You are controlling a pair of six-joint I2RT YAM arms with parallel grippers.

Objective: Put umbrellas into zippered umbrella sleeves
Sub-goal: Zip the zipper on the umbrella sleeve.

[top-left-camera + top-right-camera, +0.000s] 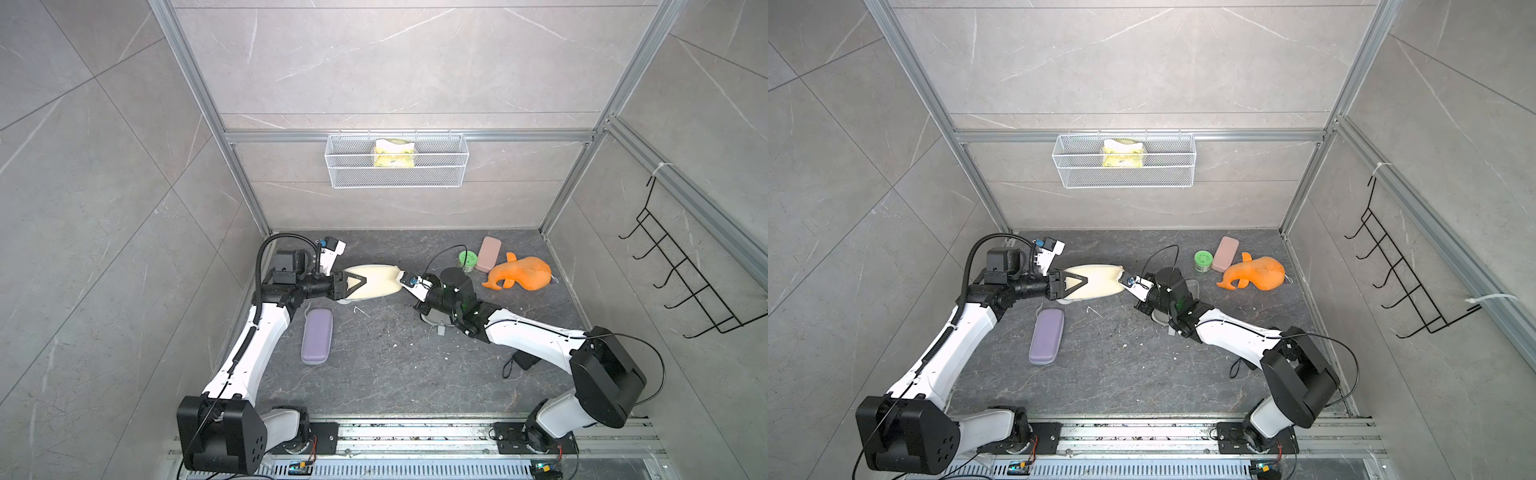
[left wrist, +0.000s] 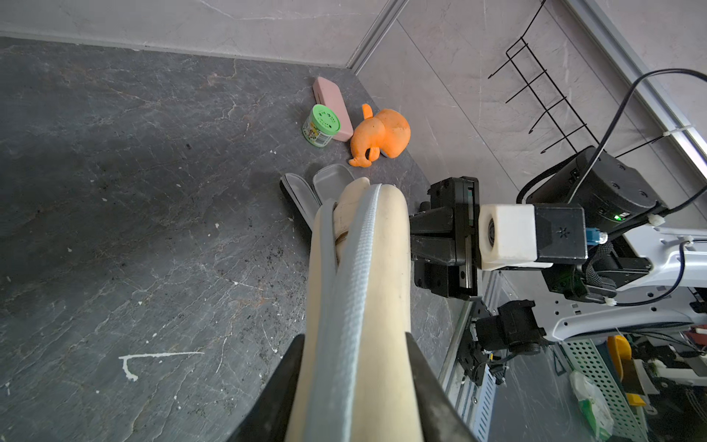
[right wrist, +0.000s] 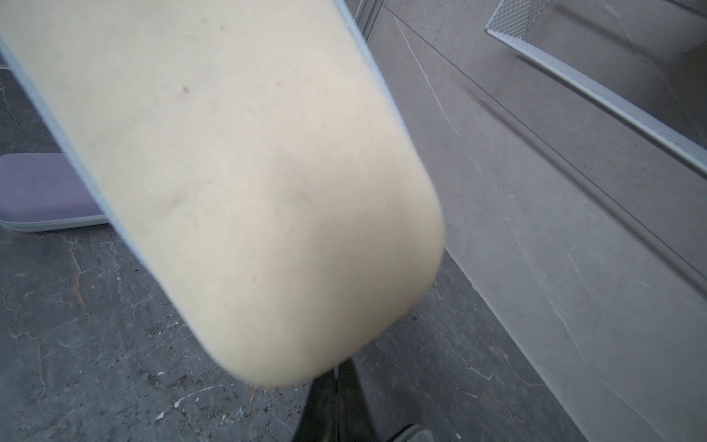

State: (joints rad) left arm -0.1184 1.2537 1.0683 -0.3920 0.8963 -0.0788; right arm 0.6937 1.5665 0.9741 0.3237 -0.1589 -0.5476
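The cream sleeve's loose end (image 1: 392, 278) meets the closed fingers of my right gripper crooked. Next, my right gripper moves back, turns, opens and goes around both shells (image 2: 369, 194) there.
A cream zippered umbrella sleeve (image 1: 376, 281) (image 1: 1096, 280) hangs level above the floor between my two arms. My left gripper (image 1: 356, 285) (image 2: 355, 336) is shut on its near end, one finger on each shell. In the left wrist view the grey zipper (image 2: 344, 291) runs between the cream shells. My right gripper (image 1: 402, 279) (image 3: 336, 377) is at the sleeve's other end with its jaws pressed together; whether they pinch anything is hidden. A closed lilac sleeve (image 1: 316, 336) lies on the floor. An open grey-lined sleeve (image 2: 332, 180) lies beneath the right arm.
At the back right sit a green-lidded jar (image 1: 467, 261), a flat pink case (image 1: 488, 253) and an orange plush toy (image 1: 521, 274). A black object with a cord loop (image 1: 523, 360) lies under the right forearm. A wire basket (image 1: 397, 160) hangs on the back wall and a black hook rack (image 1: 685, 286) on the right wall.
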